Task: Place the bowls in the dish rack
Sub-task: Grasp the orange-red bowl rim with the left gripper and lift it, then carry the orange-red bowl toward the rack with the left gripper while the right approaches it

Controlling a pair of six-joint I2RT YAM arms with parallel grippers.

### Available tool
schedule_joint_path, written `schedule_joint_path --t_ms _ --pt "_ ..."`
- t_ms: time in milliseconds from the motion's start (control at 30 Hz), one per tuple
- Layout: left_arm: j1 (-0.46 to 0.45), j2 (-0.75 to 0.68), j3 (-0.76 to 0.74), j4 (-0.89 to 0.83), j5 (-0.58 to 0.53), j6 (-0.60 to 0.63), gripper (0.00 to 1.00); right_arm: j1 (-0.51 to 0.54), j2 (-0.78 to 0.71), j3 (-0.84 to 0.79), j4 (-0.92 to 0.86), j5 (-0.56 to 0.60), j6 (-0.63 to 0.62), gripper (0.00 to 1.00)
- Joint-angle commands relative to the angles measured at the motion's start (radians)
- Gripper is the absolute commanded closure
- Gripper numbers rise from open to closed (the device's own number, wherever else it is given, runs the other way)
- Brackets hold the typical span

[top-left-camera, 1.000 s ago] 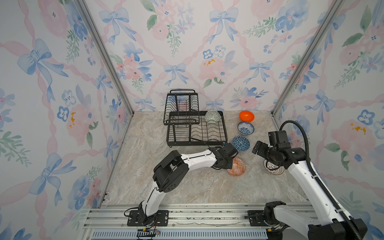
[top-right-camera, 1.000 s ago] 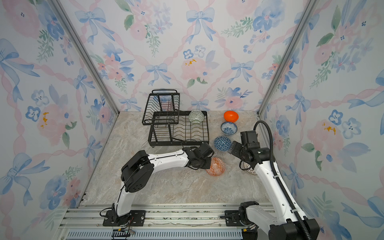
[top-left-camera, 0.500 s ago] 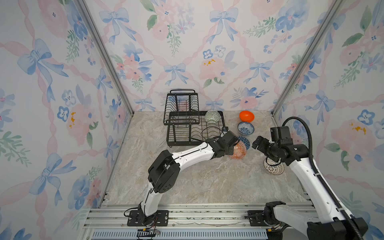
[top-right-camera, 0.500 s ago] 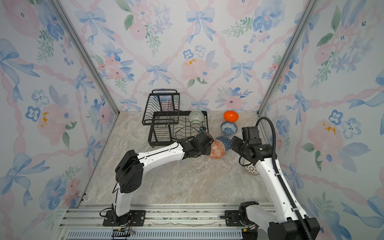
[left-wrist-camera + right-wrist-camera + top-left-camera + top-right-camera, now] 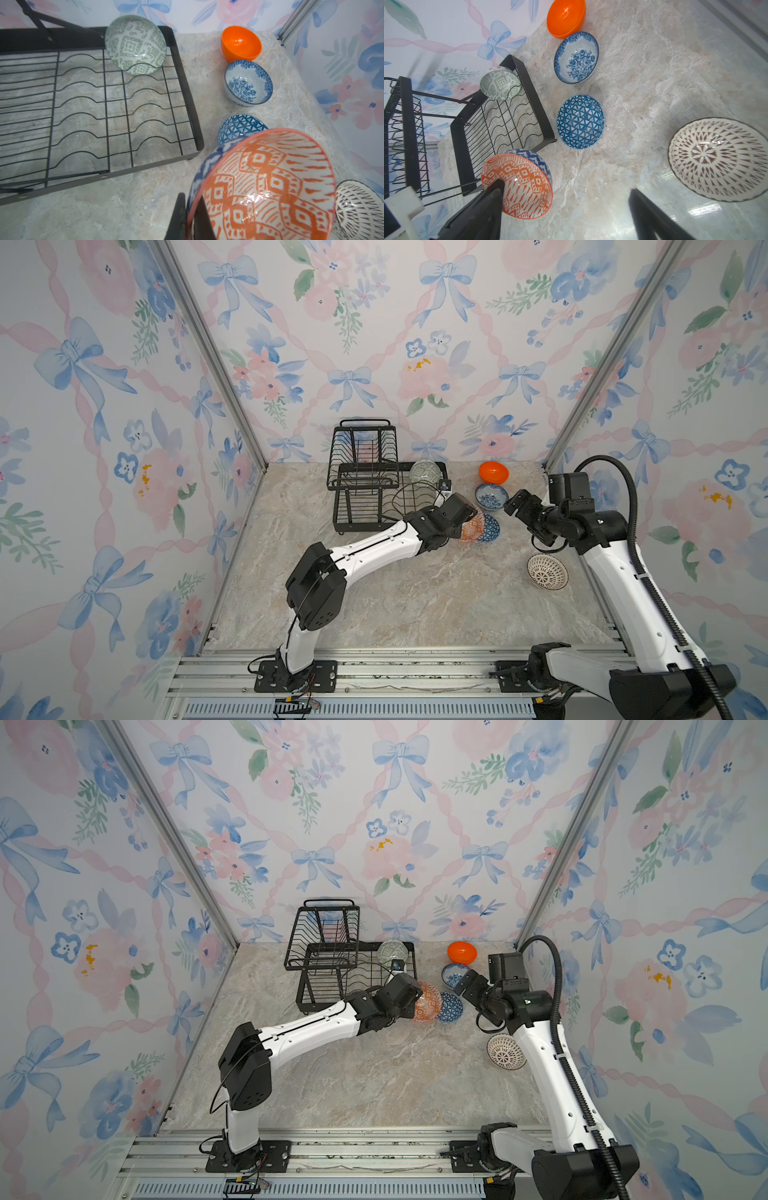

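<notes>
The left gripper holds one side of the orange-white bowl's rim [image 5: 488, 175], leaving the opposite side [image 5: 549, 192] free, so the right gripper should keep moving there until it closes.
My left gripper [image 5: 191, 199] is shut on the rim of the orange-white patterned bowl [image 5: 270, 182], held tilted above the table just off the near right corner of the black wire dish rack [image 5: 361, 510]. A grey-green patterned bowl [image 5: 424, 474] leans on edge in the rack's far right corner. To the right of the rack, the orange bowl [image 5: 493, 472], the blue floral bowl [image 5: 491, 496] and the dark-blue geometric bowl [image 5: 490, 529] stand in a row on the table. My right gripper [image 5: 566, 187] hangs open and empty beside them. The white lattice bowl [image 5: 547, 571] lies near the right wall.
The rack's raised basket [image 5: 363, 452] stands at the back left, against the wall. The rack's wavy dividers [image 5: 116, 104] hold nothing but the grey-green bowl. Marble tabletop [image 5: 415, 597] stretches in front of the rack, with walls close on three sides.
My left gripper has lifted the orange-white bowl off the table and carried it back toward the rack's corner. My right gripper has moved back, away from the lattice bowl.
</notes>
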Motion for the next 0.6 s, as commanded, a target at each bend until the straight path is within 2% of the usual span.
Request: schedule_joint_path --t_ms 0,300,433,567 --pt "0.001 -0.087 -0.02 0.025 -0.127 0.032 1.0 0.008 0.027 0.058 -0.022 -0.05 0.036 0.03" --pt "0.0 -0.132 -0.073 0.058 -0.258 0.048 1.0 0.014 0.048 0.09 0.041 -0.161 0.177 0.03" --pt "0.004 -0.136 -0.087 0.163 -0.269 0.115 1.0 0.018 0.039 0.064 0.13 -0.202 0.273 0.03" --pt "0.018 -0.128 -0.096 0.254 -0.26 0.167 1.0 0.029 0.034 0.074 0.195 -0.181 0.328 0.03"
